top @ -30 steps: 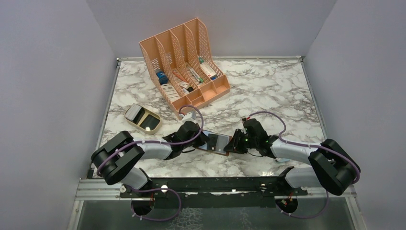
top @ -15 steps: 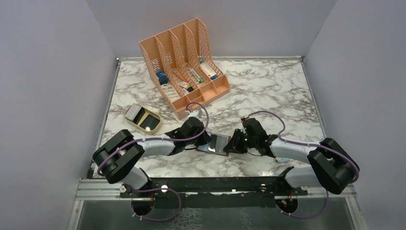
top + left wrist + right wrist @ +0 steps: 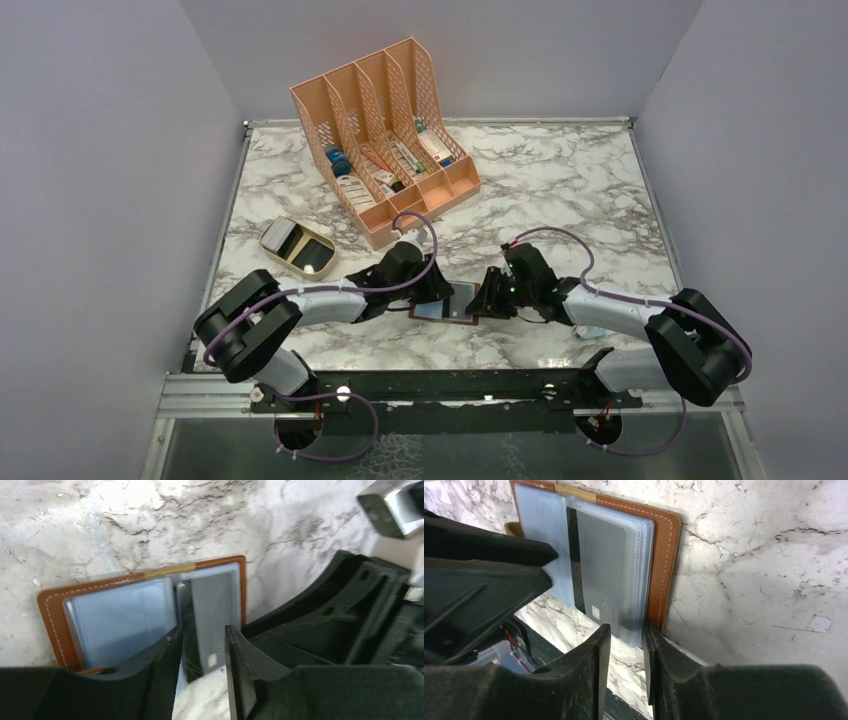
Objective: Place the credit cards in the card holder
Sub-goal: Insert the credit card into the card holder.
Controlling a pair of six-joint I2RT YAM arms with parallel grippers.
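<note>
The black credit card's left end (image 3: 575, 562) is sticking out of the clear sleeve, so next my left gripper shuts its fingers and pushes the card's exposed edge (image 3: 181, 611) further in.
The card holder (image 3: 447, 303) is a brown wallet lying open on the marble table, its clear inner sleeves facing up. A black credit card (image 3: 212, 610) sits in a sleeve, its left end sticking out past the sleeve edge. It also shows in the right wrist view (image 3: 604, 560). My left gripper (image 3: 428, 290) hovers over the wallet's left side, jaws a little apart, the card's end seen through the gap (image 3: 202, 630). My right gripper (image 3: 487, 298) is at the wallet's right edge (image 3: 666, 555), jaws a little apart around the sleeves' corner (image 3: 624, 627).
A peach slotted desk organizer (image 3: 385, 120) with small items stands at the back. A small open tin (image 3: 297, 247) lies at the left. The two grippers are nearly touching over the wallet. Grey walls enclose the table on three sides.
My left gripper has moved right, further over the wallet. The wallet has turned a little and shifted slightly toward me. My right gripper has barely moved.
</note>
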